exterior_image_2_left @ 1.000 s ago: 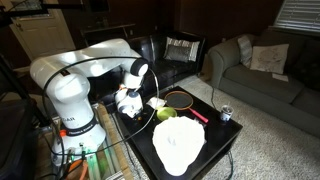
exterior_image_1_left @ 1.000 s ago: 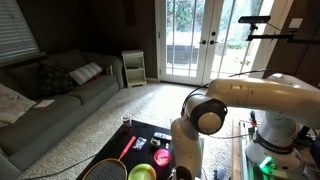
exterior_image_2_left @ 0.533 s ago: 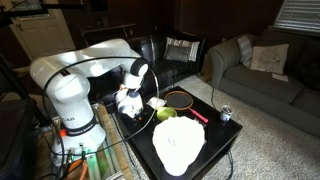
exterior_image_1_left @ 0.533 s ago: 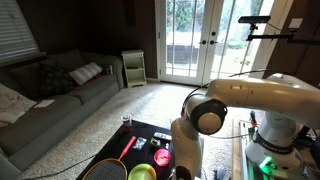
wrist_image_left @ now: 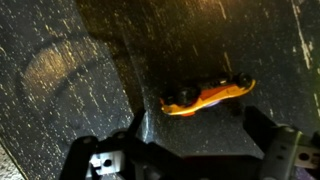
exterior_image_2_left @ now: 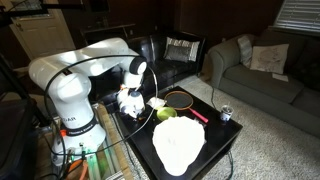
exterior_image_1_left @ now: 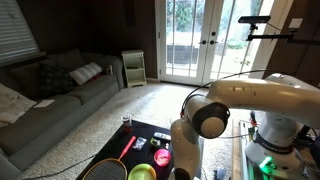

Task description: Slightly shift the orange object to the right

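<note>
I should turn my gripper to line up with the length of the orange object (wrist_image_left: 208,97), which lies at a slant in front of my open fingers, and bring the fingers around its ends (wrist_image_left: 247,85).
In the wrist view the orange object (wrist_image_left: 205,97) lies on the dark speckled table (wrist_image_left: 80,70). There it looks flat and elongated, with dark parts. My gripper (wrist_image_left: 195,132) is open just short of it, one finger on each side, and nothing sits between them. In an exterior view the orange object (exterior_image_1_left: 162,157) shows as a small orange item by my gripper. In an exterior view the gripper (exterior_image_2_left: 127,103) points down at the table's far end.
A green bowl (exterior_image_1_left: 142,172) (exterior_image_2_left: 165,114) and a red-handled racket (exterior_image_1_left: 118,158) (exterior_image_2_left: 180,99) lie close by. A large white item (exterior_image_2_left: 178,146) fills the table's near part, and a can (exterior_image_2_left: 225,113) stands at its edge. Sofas flank the table.
The arm's big joint has shifted slightly in an exterior view. The jaws have gone from shut to open. The table items have not visibly moved.
</note>
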Robot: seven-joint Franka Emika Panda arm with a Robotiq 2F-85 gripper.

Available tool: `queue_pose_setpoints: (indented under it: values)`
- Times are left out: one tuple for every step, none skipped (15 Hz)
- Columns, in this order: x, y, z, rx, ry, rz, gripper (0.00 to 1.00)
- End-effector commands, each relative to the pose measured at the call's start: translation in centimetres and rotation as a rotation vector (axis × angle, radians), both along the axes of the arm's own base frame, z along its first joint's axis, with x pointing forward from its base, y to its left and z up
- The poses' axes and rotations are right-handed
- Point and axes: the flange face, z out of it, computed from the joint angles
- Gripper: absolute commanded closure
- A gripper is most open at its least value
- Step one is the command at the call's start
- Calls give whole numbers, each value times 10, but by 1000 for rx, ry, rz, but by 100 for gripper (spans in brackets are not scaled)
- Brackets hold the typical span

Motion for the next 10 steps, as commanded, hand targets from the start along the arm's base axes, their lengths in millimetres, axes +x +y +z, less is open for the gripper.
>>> queue_pose_setpoints:
  values:
    - [10,10,-3,-24,-6,78,0]
    - [11,11,-2,-34,-10,99,0]
    - [14,12,-1,-39,-13,117,0]
    - [16,13,-1,-44,-16,131,0]
    - [18,14,0,-49,-21,144,0]
    - [20,15,0,-54,-25,155,0]
    - [21,15,0,-58,-28,163,0]
    - [23,15,0,-63,-29,171,0]
    - [23,15,0,-67,-30,178,0]
    - [25,16,0,-71,-31,184,0]
